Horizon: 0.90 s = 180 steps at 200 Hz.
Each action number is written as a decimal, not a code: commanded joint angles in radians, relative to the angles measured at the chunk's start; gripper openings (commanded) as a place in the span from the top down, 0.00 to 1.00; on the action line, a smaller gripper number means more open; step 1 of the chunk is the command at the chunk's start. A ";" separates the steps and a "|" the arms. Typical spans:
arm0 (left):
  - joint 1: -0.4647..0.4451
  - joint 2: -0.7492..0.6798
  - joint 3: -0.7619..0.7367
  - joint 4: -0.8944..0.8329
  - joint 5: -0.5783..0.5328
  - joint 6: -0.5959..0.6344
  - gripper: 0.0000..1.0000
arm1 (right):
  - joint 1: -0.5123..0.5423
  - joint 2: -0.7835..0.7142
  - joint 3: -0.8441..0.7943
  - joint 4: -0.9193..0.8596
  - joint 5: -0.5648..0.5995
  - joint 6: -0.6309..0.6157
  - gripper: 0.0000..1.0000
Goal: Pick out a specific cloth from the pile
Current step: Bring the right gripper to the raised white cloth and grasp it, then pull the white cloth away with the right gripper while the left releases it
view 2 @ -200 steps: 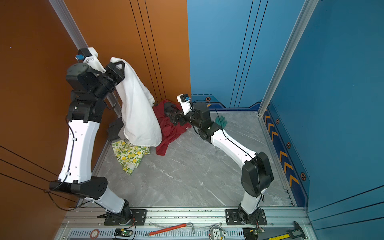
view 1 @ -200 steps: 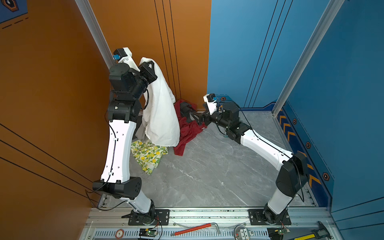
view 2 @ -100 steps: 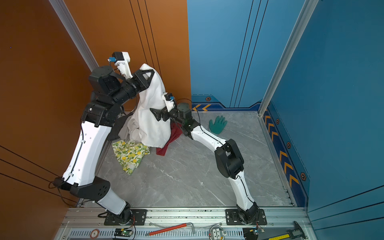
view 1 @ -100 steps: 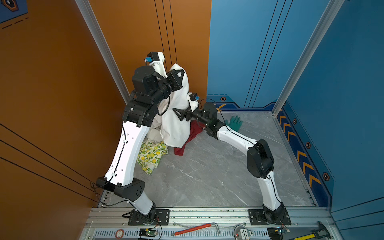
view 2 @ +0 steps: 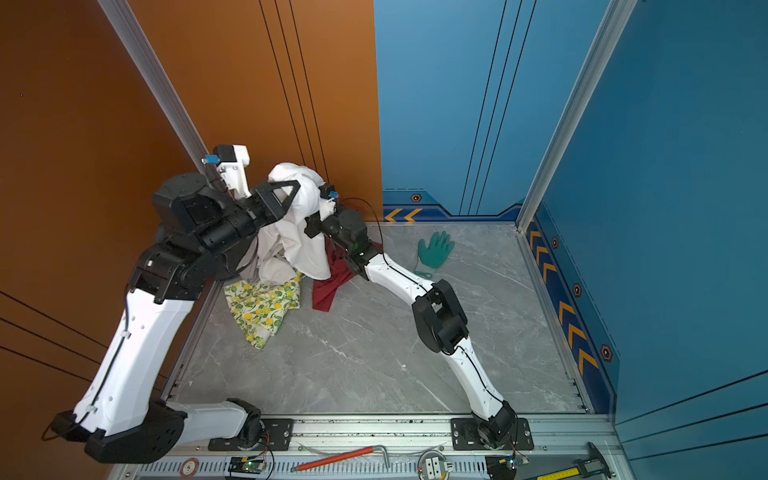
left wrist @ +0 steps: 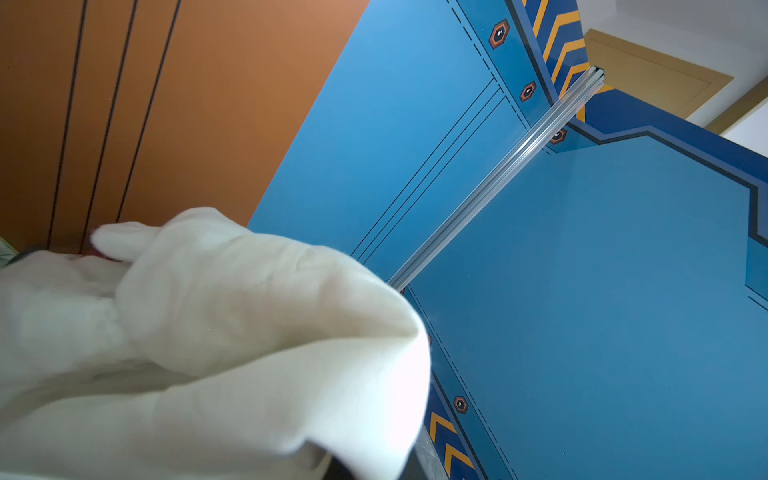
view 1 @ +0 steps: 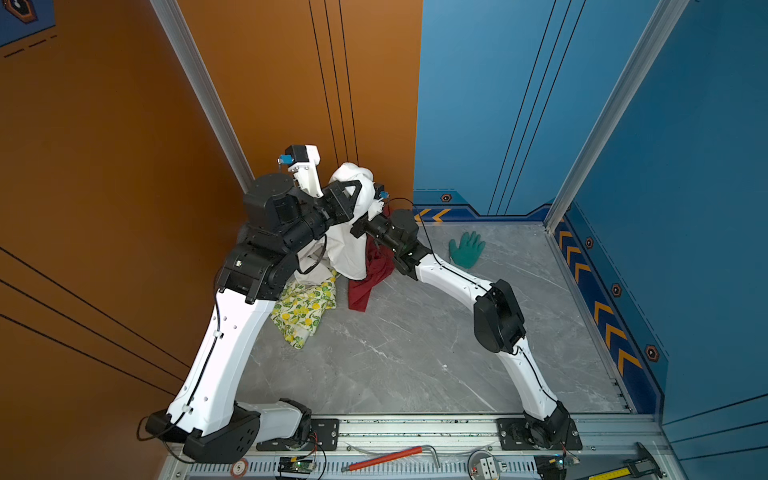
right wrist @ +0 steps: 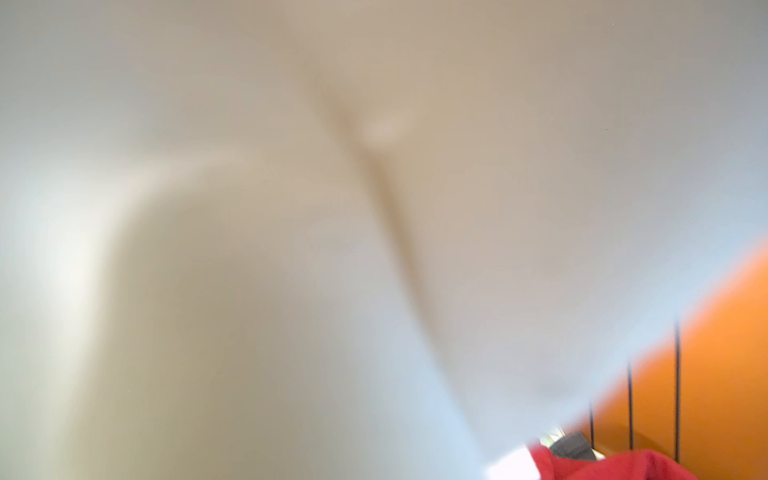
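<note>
Both of the robot's grippers are on the white cloth (view 1: 347, 249) above the pile, so the left gripper should open to let the right gripper carry the cloth past the green glove.
The cloth (view 1: 349, 249), large, plain and white, hangs from my left gripper (view 1: 353, 190), which is shut on its top bunch high near the back corner; in the left wrist view the cloth (left wrist: 208, 332) covers the jaws. My right gripper (view 1: 358, 226) reaches in from the right at mid height, shut with its fingertips buried in the hanging cloth. The cloth (right wrist: 291, 249) fills the right wrist view as a blur. Below lies the pile (view 1: 305, 305): a lemon-print fabric, a red cloth (view 1: 370, 278) and a pale garment (view 1: 311, 272).
A green glove (view 1: 467, 249) lies flat on the grey floor right of the right forearm. The orange wall (view 1: 291, 104) and blue wall (view 1: 498, 104) meet to the right of the cloth. A red-handled tool (view 1: 386, 457) and a hammer (view 1: 636, 463) lie on the front rail.
My left arm swung the hanging cloth rightward from the left wall to the back corner. The right gripper left the red cloth, came across to the white cloth and shut.
</note>
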 commanded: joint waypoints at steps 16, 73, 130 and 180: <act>0.074 -0.045 -0.089 0.012 -0.008 0.018 0.98 | -0.016 -0.221 -0.092 0.115 0.122 0.083 1.00; 0.125 -0.063 -0.226 0.078 0.019 0.062 0.38 | -0.070 -0.342 -0.111 0.126 0.225 0.197 1.00; 0.122 -0.042 -0.333 0.186 0.079 0.096 0.08 | -0.137 -0.459 -0.153 0.066 0.266 0.191 1.00; 0.101 0.005 -0.357 0.183 0.082 0.184 0.02 | -0.231 -0.572 -0.162 -0.037 0.292 0.173 1.00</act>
